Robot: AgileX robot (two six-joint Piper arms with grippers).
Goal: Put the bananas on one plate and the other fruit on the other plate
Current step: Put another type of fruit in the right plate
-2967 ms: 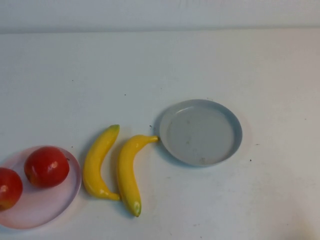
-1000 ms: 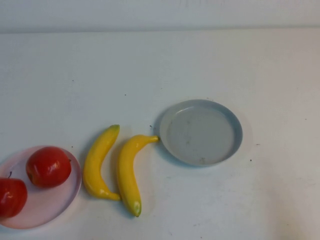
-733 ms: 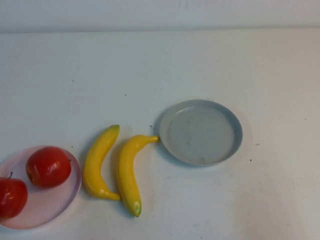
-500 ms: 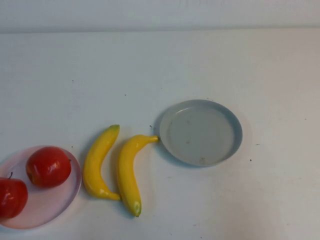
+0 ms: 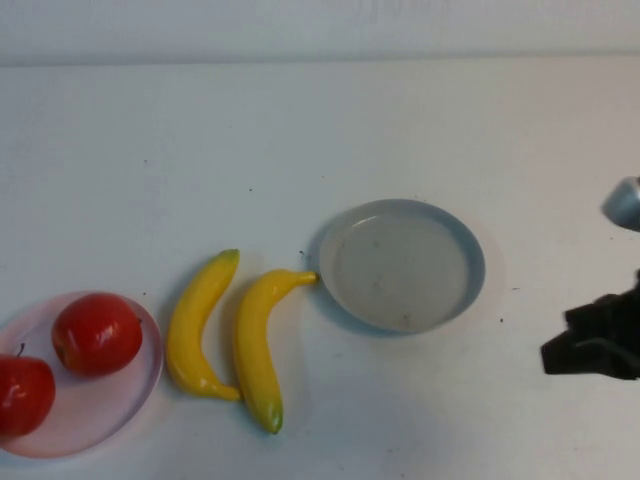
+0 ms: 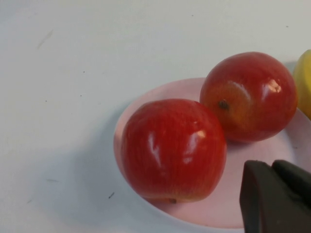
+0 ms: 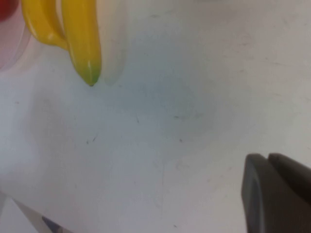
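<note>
Open space point(image 5: 220, 335) runs along both sides of the middle of the banana nearest the grey-blue plate, so my right gripper keeps moving closer until its fingers are on both sides of that middle point(image 5: 255, 340).
Two red apples point(image 5: 96, 333) point(image 5: 22, 393) sit on the pale pink plate point(image 5: 100, 405) at the near left. Two yellow bananas point(image 5: 198, 325) point(image 5: 255, 345) lie side by side on the table between the plates. The right one's tip touches the rim of the grey-blue plate point(image 5: 400, 265), which holds nothing. My right gripper point(image 5: 590, 345) is shut and empty at the right edge, right of that plate. My left gripper point(image 6: 271, 167) is out of the high view. In its wrist view it is shut and empty, beside the apples point(image 6: 172, 148) point(image 6: 250, 94) over the pink plate point(image 6: 223, 206).
White tabletop all round, ending at a pale wall at the back. The right wrist view shows the bananas' near ends point(image 7: 82, 34) across bare table from my right gripper point(image 7: 268, 158). A banana edge point(image 6: 305, 82) shows next to the pink plate.
My right gripper has come into the high view at the right edge. The near apple shifted slightly on the pink plate earlier, then lay still. Bananas and plates have not moved.
</note>
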